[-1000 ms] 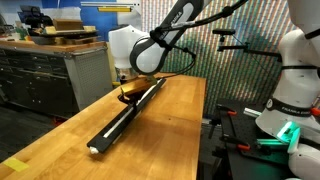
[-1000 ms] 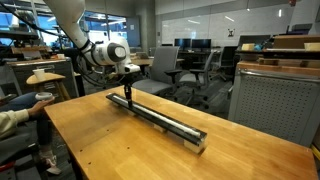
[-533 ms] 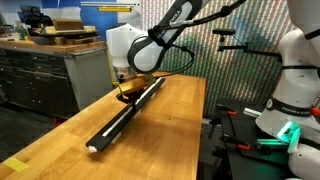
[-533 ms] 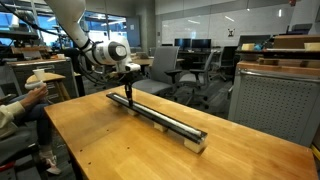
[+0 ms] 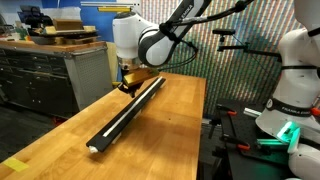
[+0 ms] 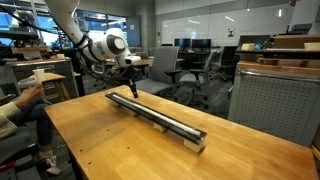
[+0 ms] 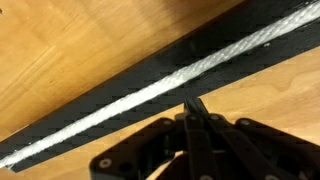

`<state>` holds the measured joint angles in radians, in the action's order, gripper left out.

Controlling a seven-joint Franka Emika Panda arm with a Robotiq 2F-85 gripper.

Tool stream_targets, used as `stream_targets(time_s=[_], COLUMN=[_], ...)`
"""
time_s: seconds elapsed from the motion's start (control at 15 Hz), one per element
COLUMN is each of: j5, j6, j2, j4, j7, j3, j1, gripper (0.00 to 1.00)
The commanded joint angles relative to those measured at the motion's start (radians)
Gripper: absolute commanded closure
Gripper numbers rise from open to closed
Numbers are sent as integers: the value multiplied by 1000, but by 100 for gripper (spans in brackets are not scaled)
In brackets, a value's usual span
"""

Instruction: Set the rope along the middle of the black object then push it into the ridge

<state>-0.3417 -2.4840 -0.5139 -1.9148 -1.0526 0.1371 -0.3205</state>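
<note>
The gripper's closed fingers hang by the black object's edge (image 7: 172, 107), next to the rope, so the robot should move them back over the white rope (image 7: 195, 69) before it presses the rope into the black object's ridge.
The black object (image 5: 105, 138) is a long bar lying lengthwise on the wooden table (image 5: 170, 130), also seen in an exterior view (image 6: 185, 128). The rope (image 7: 150, 90), white and thin, runs along its middle, in the groove as far as the wrist view shows. In the exterior views the rope shows plainly as a white line (image 5: 125, 115) along the bar. My gripper (image 7: 195, 104) is shut with nothing between its fingers. It hangs a little above the bar's far part (image 5: 127, 88), just beside the rope line, and near the left end in an exterior view (image 6: 133, 90).
A second white robot (image 5: 295, 80) stands past the table's right edge. Grey cabinets (image 5: 40, 75) line the left. A person's hand (image 6: 12, 100) with a controller reaches in at the table's left edge. Office chairs (image 6: 190, 65) stand behind.
The shut gripper has lifted off the bar and drifted slightly toward its far end. The bar and rope have not moved. The person's hand shifted at the left edge.
</note>
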Motion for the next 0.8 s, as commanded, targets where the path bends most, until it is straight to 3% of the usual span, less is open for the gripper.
stream_targets(time_s=[0.0, 0.33, 0.73], j5=[-41, -22, 2], j6=[-38, -36, -1], j2=[83, 44, -111], j4=[-94, -82, 37], j7=[11, 67, 111], j3=[3, -23, -13], j1=[9, 26, 45], gripper=[98, 98, 98])
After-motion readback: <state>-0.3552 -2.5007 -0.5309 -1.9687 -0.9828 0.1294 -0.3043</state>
